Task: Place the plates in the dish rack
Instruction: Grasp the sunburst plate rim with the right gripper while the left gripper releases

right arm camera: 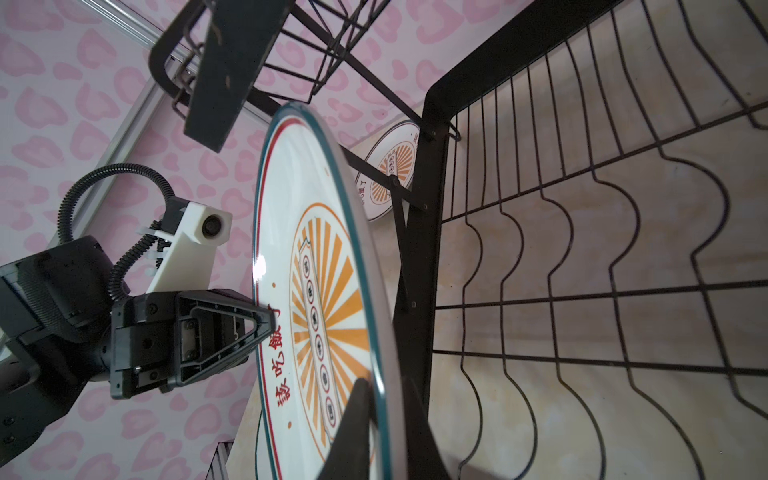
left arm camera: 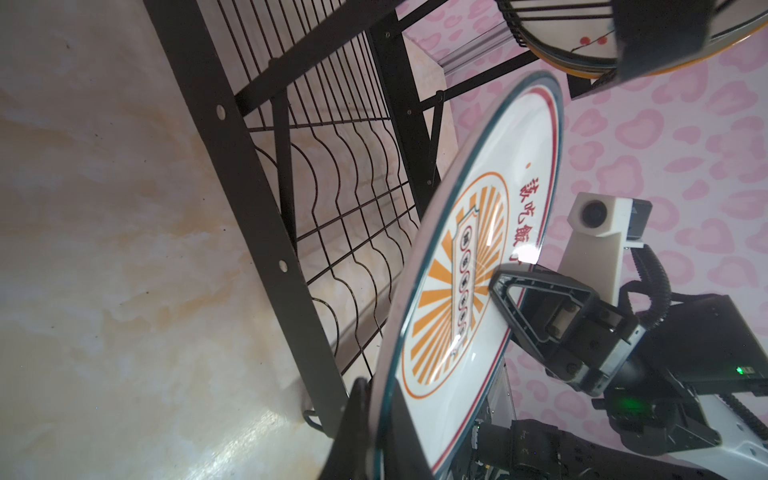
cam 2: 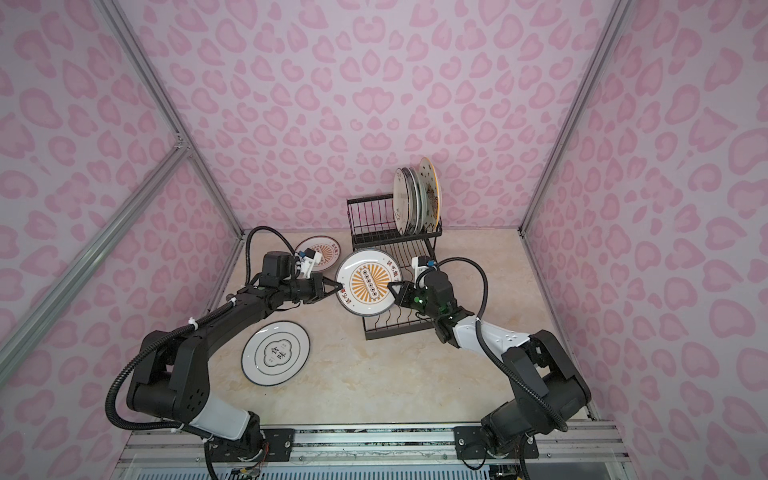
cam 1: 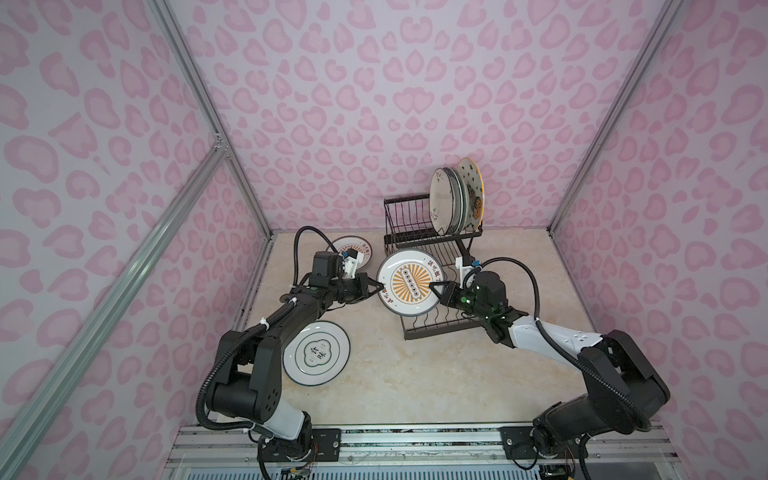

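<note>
The robot's two grippers clamp the orange-sunburst plate's rim [cam 1: 385,293], so the left gripper should open and back away before the right gripper lifts the plate to the raised basket [cam 1: 410,219].
An orange-sunburst plate [cam 1: 411,282] [cam 2: 368,282] hangs on edge in the air, over the left end of the dish rack's lower tray [cam 1: 440,326]. My left gripper [cam 1: 379,287] [left arm camera: 376,384] is shut on the plate's left rim. My right gripper [cam 1: 434,286] [right arm camera: 384,380] is shut on the opposite rim, one finger on each face. Several plates [cam 1: 446,199] stand upright at the right end of the rack's raised basket [cam 1: 405,216]. A second sunburst plate [cam 1: 353,249] and a green-ringed emblem plate [cam 1: 316,352] lie flat on the table.
The black wire rack [cam 2: 370,218] stands at the back middle of the marble-look table, close to the pink patterned back wall. Its basket's left slots hold nothing. The lower tray's wavy dividers [right arm camera: 582,208] hold nothing. The emblem plate lies partly under my left arm.
</note>
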Motion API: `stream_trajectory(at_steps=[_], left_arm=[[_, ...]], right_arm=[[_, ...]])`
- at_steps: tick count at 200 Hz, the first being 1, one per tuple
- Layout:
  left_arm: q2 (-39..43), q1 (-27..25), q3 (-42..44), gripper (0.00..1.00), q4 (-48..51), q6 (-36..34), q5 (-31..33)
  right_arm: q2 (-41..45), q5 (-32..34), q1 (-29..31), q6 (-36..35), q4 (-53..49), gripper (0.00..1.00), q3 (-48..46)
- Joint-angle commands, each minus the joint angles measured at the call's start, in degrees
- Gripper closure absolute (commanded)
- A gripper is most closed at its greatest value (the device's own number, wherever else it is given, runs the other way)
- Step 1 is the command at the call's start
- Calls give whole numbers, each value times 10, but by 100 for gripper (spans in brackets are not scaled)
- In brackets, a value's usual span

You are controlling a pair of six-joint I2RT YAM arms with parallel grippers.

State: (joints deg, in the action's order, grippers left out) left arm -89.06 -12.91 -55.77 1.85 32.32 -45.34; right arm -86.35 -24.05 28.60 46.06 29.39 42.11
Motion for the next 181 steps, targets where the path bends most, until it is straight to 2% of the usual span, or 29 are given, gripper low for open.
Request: stream_trajectory(at_steps=[1,36,50,83,127,130,137,181], left_arm=[[7,-3,-10,97,-7,2,-11],[8,-3,-10,94,-7,4,-10],[7,-3,-11,89,-6,4,-10],[10,-3,-14,72,1,0,-7],[16,-3,-19,65,27,-15,4],[17,-3,-21,61,30,-17,4],[18,-3,-23,58,38,-22,8],[26,-3,-29,55,70,-40,25]], right_arm=[[-2,-13,2,-27,15,97,2],[-1,-14,2,-26,16,100,0],[0,-13,2,-25,16,100,0],[3,-13,0,-24,19,100,-1],[8,-13,-4,-24,15,100,-4],[8,-12,-4,-25,14,100,-4],[9,-13,-5,-25,13,100,-4],[16,-18,-10,-32,-7,100,-10]])
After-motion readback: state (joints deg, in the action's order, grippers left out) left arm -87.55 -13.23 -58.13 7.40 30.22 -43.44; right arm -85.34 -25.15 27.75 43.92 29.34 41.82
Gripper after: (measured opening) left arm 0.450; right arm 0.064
